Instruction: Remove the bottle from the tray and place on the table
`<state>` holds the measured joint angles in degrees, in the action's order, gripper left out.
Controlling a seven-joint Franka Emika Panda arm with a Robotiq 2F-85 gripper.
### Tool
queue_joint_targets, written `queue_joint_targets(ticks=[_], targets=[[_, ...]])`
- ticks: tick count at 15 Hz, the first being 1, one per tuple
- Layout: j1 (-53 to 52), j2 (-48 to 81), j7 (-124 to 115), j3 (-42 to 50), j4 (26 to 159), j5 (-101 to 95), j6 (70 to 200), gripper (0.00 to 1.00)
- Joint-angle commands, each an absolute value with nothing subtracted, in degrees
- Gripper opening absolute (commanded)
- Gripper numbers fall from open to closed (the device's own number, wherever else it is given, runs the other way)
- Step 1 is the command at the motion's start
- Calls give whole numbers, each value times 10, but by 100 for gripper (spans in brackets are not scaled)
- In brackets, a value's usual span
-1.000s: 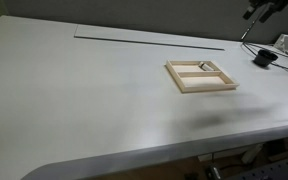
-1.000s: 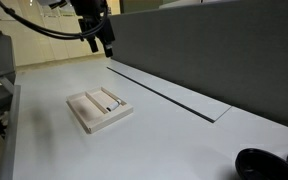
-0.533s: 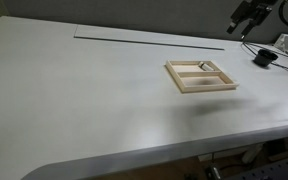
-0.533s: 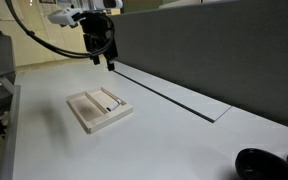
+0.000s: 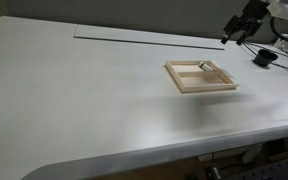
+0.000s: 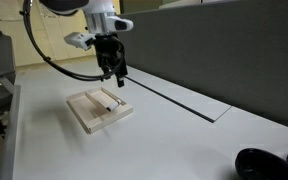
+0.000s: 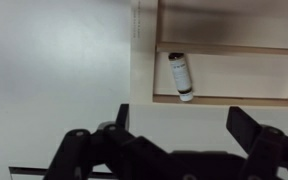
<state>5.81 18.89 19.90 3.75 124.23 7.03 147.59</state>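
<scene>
My gripper is hanging past the tray's far rim point(image 7: 229, 101), away from the bottle, so I should move back over the tray and take hold of the bottle's white end point(image 7: 186, 96).
The light wooden tray point(image 5: 200, 76) lies on the white-grey table point(image 5: 84, 90); it shows in both exterior views point(image 6: 97, 112) and in the wrist view point(image 7: 149, 70). A small pale bottle point(image 7: 180, 75) lies on its side inside the tray, near one rim point(image 5: 204, 67) point(image 6: 111, 102). My gripper point(image 6: 119, 77) hangs open and empty above the tray's far edge point(image 5: 227, 37). In the wrist view its two dark fingers point(image 7: 184, 122) stand wide apart with the bottle just beyond them.
A thin dark slot line point(image 5: 149, 39) runs across the table's far side point(image 6: 169, 95). A black round object point(image 5: 264, 58) and cables sit by the table's end point(image 6: 264, 165). A dark partition wall point(image 6: 224, 50) stands behind the table.
The arm has come down and moved toward the tray; the gripper is still well above the table, just past the tray's far rim. The tray and bottle have not moved.
</scene>
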Motion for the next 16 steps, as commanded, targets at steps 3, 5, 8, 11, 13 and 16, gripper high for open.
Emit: queue_joint_targets(ticks=[3,5,8,11,13,16], targets=[[53,488,56,69,983,16,1524,100],[43,420,108,30,1064,-18,1511,100],[6,297,107,6,1165,-53,1515,100],[14,345,115,-5,1127,-43,1520,100],[5,344,115,-6,1159,-53,1550,100],[0,344,110,-5,1188,-59,1582,100]])
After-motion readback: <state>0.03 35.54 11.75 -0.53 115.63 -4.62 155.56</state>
